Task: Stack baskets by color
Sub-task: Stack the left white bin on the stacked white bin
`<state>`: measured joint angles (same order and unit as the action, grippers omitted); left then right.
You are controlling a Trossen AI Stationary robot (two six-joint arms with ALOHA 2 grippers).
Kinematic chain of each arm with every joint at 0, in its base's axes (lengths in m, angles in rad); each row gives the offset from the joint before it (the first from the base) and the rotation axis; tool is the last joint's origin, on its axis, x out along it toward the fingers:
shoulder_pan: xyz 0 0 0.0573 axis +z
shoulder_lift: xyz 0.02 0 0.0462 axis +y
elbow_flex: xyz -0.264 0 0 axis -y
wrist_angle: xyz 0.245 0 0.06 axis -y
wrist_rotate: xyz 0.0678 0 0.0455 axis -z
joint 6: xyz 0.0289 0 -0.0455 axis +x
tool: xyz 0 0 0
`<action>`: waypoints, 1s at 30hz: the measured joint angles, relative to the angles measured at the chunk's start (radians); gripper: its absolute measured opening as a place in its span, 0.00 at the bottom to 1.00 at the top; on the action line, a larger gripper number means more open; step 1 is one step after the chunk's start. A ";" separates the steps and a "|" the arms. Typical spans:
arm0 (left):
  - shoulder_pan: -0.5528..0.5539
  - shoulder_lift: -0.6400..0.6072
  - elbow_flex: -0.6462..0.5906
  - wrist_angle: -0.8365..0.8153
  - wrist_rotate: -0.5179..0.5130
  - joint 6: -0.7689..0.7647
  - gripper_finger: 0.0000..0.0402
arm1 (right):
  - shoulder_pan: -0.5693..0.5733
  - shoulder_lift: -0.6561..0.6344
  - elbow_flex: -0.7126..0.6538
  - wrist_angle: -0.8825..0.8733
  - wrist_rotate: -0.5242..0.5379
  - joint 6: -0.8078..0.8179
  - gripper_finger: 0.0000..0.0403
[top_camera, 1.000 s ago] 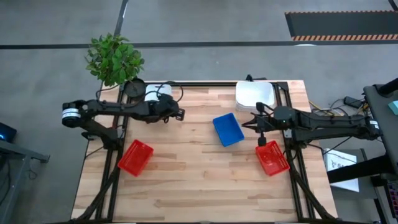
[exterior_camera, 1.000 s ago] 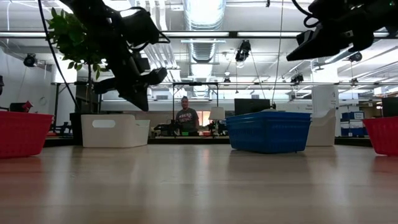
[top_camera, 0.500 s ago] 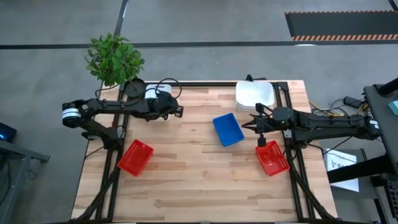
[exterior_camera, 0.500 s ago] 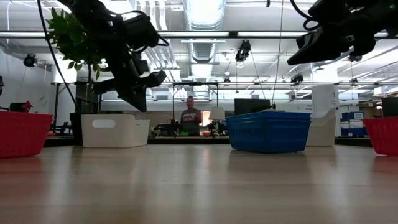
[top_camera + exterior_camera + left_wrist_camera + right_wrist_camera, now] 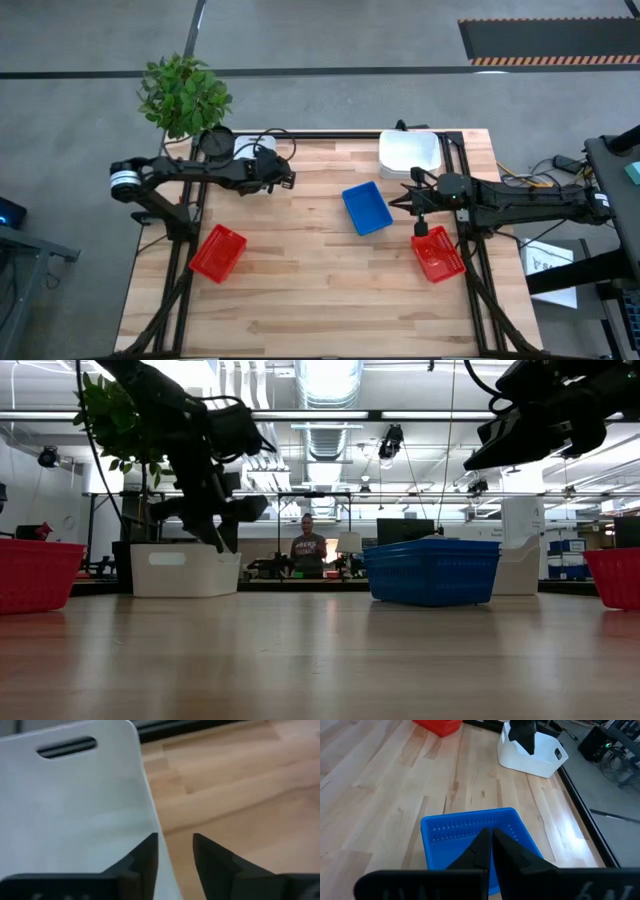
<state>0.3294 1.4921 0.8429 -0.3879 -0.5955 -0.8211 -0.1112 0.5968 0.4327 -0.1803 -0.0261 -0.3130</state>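
The white basket (image 5: 254, 147) by the plant is too far away for my right gripper to reach, so my left gripper should put it down next to the blue basket for a handover.
A white basket (image 5: 246, 151) stands at the table's far left corner, and its handle slot (image 5: 67, 747) shows in the left wrist view. My left gripper (image 5: 175, 840) is open and slants down over the basket's right-hand rim (image 5: 152, 815), one finger over the inside and one outside. A blue basket (image 5: 366, 207) rests on the table's middle. My right gripper (image 5: 491, 837) hangs shut above it, clear of it. Red baskets sit at the near left (image 5: 218, 252) and the near right (image 5: 437, 253). My left gripper stands astride the white basket's right-hand rim (image 5: 159, 845), coming from above at a slant. One finger (image 5: 145, 857) is over the inside and the other over the wood outside. I cannot tell whether either finger touches the wall.
More white baskets (image 5: 410, 153) stand at the far right corner. A potted plant (image 5: 183, 95) stands on the table at the far left corner. Bare wood lies along the near edge between the red baskets. A person (image 5: 306, 548) stands in the room beyond the table.
My left gripper has sunk a little toward the white basket at the far left. My right gripper and all the baskets have kept their places.
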 joint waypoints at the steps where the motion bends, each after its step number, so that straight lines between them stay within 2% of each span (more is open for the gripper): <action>1: 0.000 0.010 0.000 0.005 -0.020 0.000 0.29 | 0.000 0.000 -0.001 0.000 0.000 0.000 0.02; 8: 0.001 0.055 0.002 0.040 -0.094 0.030 0.38 | 0.000 0.000 -0.010 0.001 0.000 0.011 0.02; 15: 0.005 0.097 0.001 0.101 -0.095 0.051 0.38 | 0.000 0.000 -0.012 0.003 0.000 0.017 0.02; 30: 0.010 0.149 0.002 0.108 -0.094 0.043 0.38 | 0.000 0.000 -0.013 0.003 0.000 0.029 0.02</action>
<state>0.3389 1.6406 0.8444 -0.2802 -0.6891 -0.7785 -0.1115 0.5968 0.4198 -0.1769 -0.0261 -0.2840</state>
